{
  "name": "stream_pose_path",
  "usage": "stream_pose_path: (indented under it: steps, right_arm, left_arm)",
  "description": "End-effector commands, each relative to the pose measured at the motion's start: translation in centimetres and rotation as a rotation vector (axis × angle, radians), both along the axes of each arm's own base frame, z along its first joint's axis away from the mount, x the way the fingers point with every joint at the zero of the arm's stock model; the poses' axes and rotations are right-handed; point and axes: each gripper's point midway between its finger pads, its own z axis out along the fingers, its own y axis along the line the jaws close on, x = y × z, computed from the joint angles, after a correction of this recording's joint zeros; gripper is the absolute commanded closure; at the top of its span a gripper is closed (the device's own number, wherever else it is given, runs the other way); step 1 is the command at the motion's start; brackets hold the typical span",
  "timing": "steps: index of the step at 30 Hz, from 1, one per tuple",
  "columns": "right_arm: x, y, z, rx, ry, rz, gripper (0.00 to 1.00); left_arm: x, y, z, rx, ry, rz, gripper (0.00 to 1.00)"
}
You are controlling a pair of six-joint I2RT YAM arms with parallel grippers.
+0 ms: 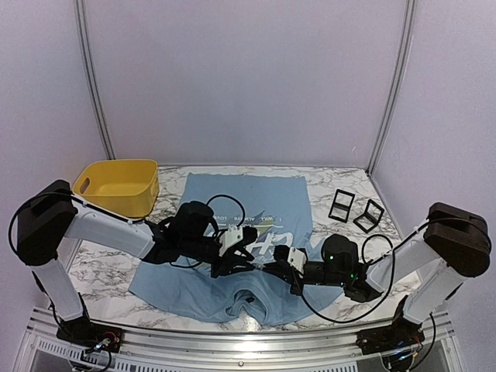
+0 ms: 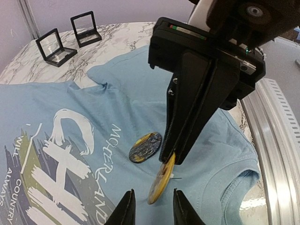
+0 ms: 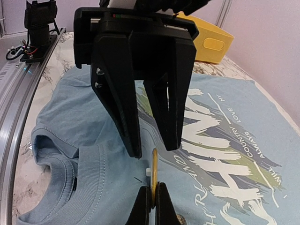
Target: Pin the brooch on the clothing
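Observation:
I should close my left gripper on the brooch's free edge [image 2: 153, 198] before my right gripper opens, because only my right gripper holds the brooch [image 2: 162, 181] above the T-shirt.
The clothing, a light blue T-shirt [image 1: 240, 203] with white lettering, lies flat on the table with its collar toward the arms. My right gripper [image 3: 153, 193] is shut on the brooch [image 3: 153, 172], a yellow disc held on edge just above the fabric near the collar. A thin pin sticks out of its back. In the left wrist view the brooch [image 2: 162, 179] hangs from the right gripper [image 2: 175, 157]. My left gripper [image 2: 153, 209] is open, and its fingers [image 3: 125, 115] straddle the brooch's free edge without touching it. A dark round badge [image 2: 145, 146] lies flat on the T-shirt [image 2: 122, 101] beside it.
A yellow bin [image 1: 120, 186] stands at the back left, off the shirt's corner. Two small black display frames [image 1: 341, 205] [image 1: 370, 215] stand at the back right. The table's metal front rail [image 2: 276, 140] runs close past the collar.

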Motion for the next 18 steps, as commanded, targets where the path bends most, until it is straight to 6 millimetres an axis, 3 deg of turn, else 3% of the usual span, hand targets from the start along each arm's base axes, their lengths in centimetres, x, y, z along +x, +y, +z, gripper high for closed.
stream_pose_path:
  steps: [1, 4, 11, 16, 18]
  right_arm:
    - [0.2, 0.5, 1.8, 0.049, -0.028, 0.012, 1.00]
    - [0.2, 0.5, 1.8, 0.048, -0.028, 0.019, 1.00]
    - [-0.1, 0.6, 1.8, 0.043, -0.032, 0.035, 1.00]
    - [0.2, 0.3, 0.9, 0.009, -0.012, 0.011, 0.99]
    - [0.1, -0.1, 0.3, -0.011, 0.001, 0.001, 0.92]
  left_arm:
    - [-0.9, -0.3, -0.9, 0.001, -0.016, -0.045, 0.71]
    - [-0.5, -0.5, -1.2, 0.013, -0.022, -0.022, 0.74]
    - [0.0, -0.7, -1.1, 0.014, -0.023, -0.002, 1.00]
    - [-0.5, -0.7, 0.0, -0.013, 0.000, -0.010, 1.00]
    - [-0.7, -0.6, 0.6, -0.025, 0.011, -0.012, 1.00]
